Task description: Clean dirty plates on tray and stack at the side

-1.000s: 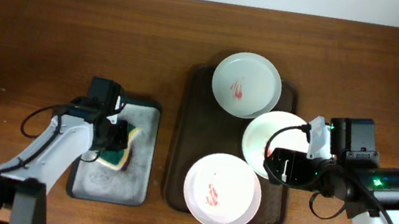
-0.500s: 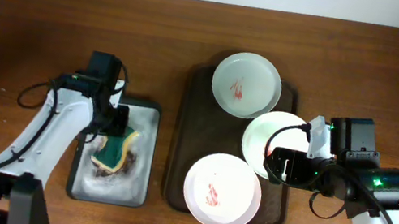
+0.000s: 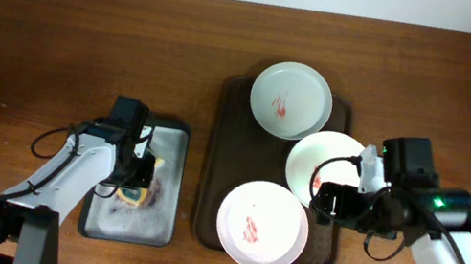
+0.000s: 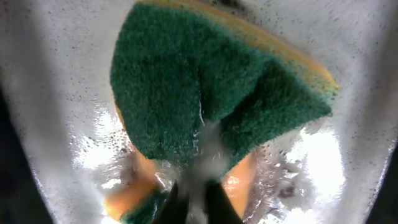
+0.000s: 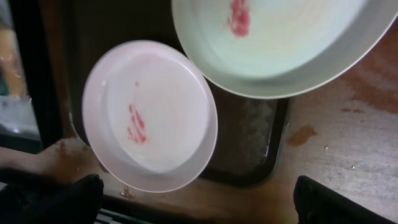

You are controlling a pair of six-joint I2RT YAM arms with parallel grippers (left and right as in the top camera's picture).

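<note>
A deep crease (image 4: 200,93) goes up the green and yellow sponge, so its flared end (image 4: 214,59) will remain spread while the robot's left gripper carries it.
Three white plates with red smears lie on the dark brown tray (image 3: 223,149): a far one (image 3: 291,100), a right one (image 3: 322,162) and a near one (image 3: 262,225). My left gripper (image 3: 136,173) is down in the small grey tray (image 3: 156,225) and shut on the green and yellow sponge (image 4: 211,93), which is creased between the fingers (image 4: 196,202). My right gripper (image 3: 337,203) is open and empty above the big tray's right edge. In the right wrist view the near plate (image 5: 149,118) and the right plate (image 5: 280,37) lie ahead of its spread fingers (image 5: 196,186).
The grey tray's bottom is wet and foamy (image 4: 50,93). Bare wooden table (image 3: 58,33) surrounds both trays. The table beside the brown tray's right edge shows wet stains (image 5: 348,124).
My left gripper has come back down onto the sponge and closed on it, after lifting off towards the tray's far end. My right arm has shifted slightly towards the near left.
</note>
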